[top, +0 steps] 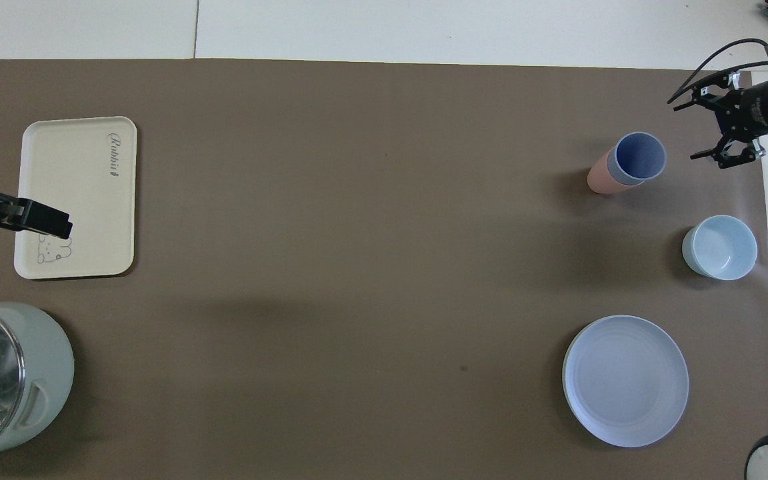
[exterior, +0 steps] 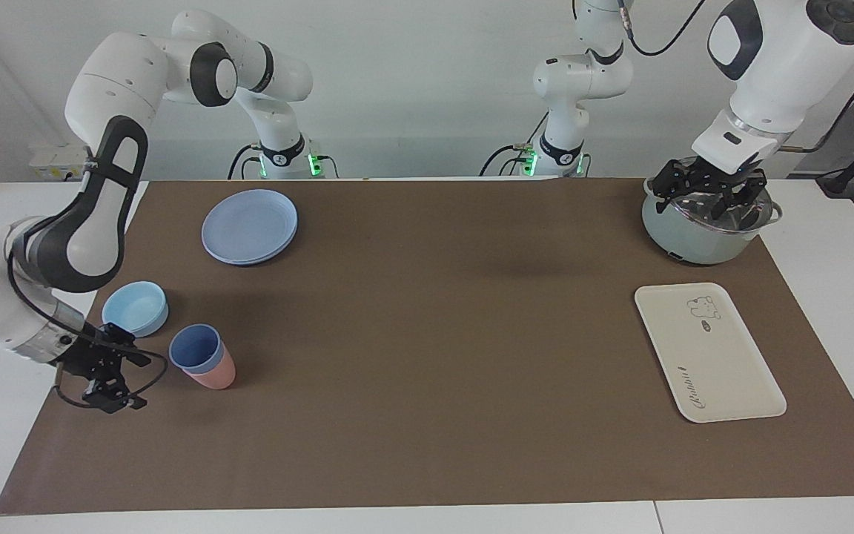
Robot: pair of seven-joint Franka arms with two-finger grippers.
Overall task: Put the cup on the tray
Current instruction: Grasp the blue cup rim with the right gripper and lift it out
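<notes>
The open fingers of my right gripper face the cup stack's side (top: pixel 651 169) with clear mat in between. I should go in next until the fingers are on both sides of the periwinkle-blue cup (top: pixel 637 156), and then close them.
The periwinkle-blue cup (exterior: pixel 194 347) stands nested inside a pink tumbler (exterior: pixel 217 376) toward the right arm's end of the table; it also shows in the overhead view (top: pixel 638 157). My right gripper (exterior: pixel 138 382) is open and low over the mat's edge, beside the cup stack and apart from it; it shows in the overhead view (top: pixel 691 130) too. The cream-white tray (exterior: pixel 723 363) with its bear drawing lies empty toward the left arm's end (top: pixel 77 200). My left gripper (exterior: pixel 707 199) is open and empty high over the tray.
A light-blue bowl (exterior: pixel 136 308) sits nearer to the robots than the cup stack. A round blue plate (exterior: pixel 249 226) lies nearer still. A grey-green pot (exterior: pixel 701 241) with a steel inside stands nearer to the robots than the tray.
</notes>
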